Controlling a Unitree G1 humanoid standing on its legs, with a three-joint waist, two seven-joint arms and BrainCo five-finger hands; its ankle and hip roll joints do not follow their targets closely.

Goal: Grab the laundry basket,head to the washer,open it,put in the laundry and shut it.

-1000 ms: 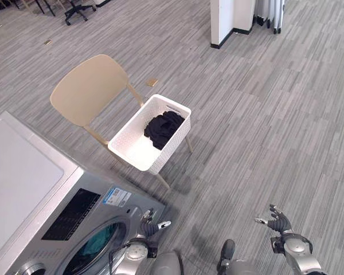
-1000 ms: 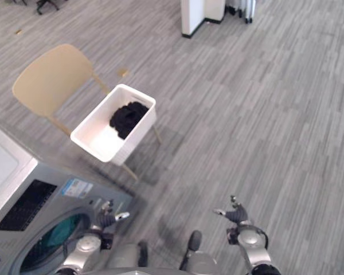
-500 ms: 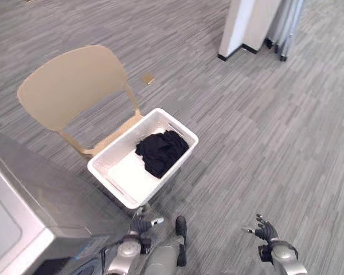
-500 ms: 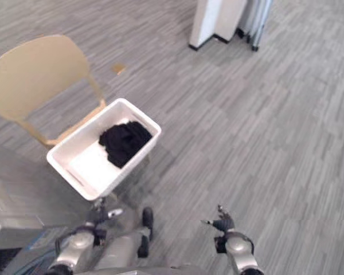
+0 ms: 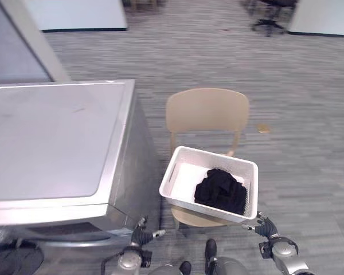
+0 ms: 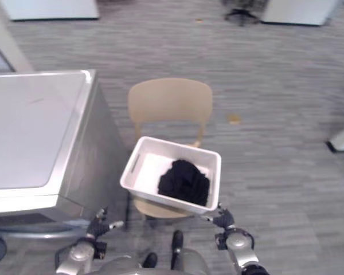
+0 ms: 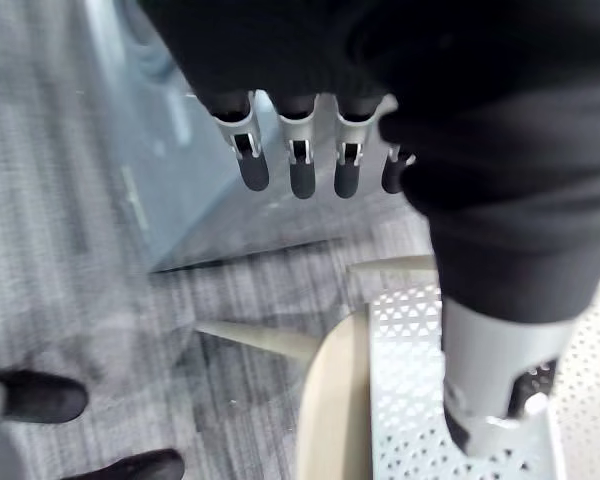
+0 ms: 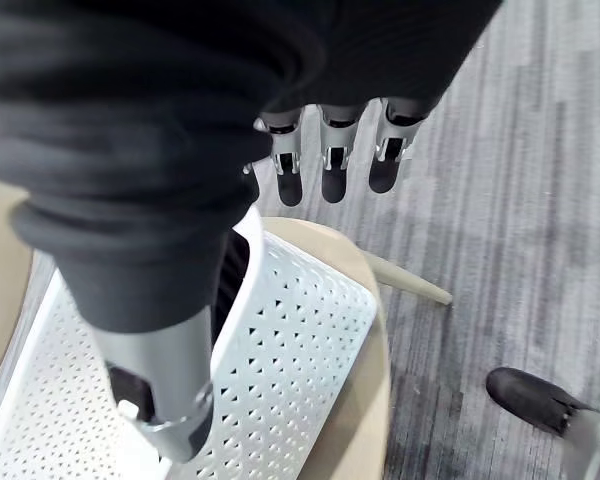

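The black laundry point(image 5: 221, 191) is lying in a compact heap point(image 5: 208, 188), so I expect the bundle to come up in one piece and leave the basket empty when I lift it.
A white perforated laundry basket point(image 5: 202, 207) sits on the seat of a beige chair point(image 5: 206, 112), straight ahead. A black bundle of laundry point(image 5: 219, 192) lies in its right half. The silver washer point(image 5: 57, 143) stands to the left of the chair, its top facing up. My left hand point(image 5: 141, 235) hangs low between the washer and the chair, open and holding nothing. My right hand point(image 5: 267, 228) is open, just off the basket's near right corner. In the right wrist view the straight fingers point(image 8: 325, 175) reach past the basket wall point(image 8: 290, 340) without touching it.
A small tan object point(image 5: 264, 129) lies on the grey striped floor right of the chair. An office chair point(image 5: 269, 11) and a white panel point(image 5: 74, 14) stand at the far back. The chair seat point(image 7: 330, 400) juts out under the basket.
The camera has swung round: the washer now lies left and the chair with the basket straight ahead and close. Both hands stay low and open.
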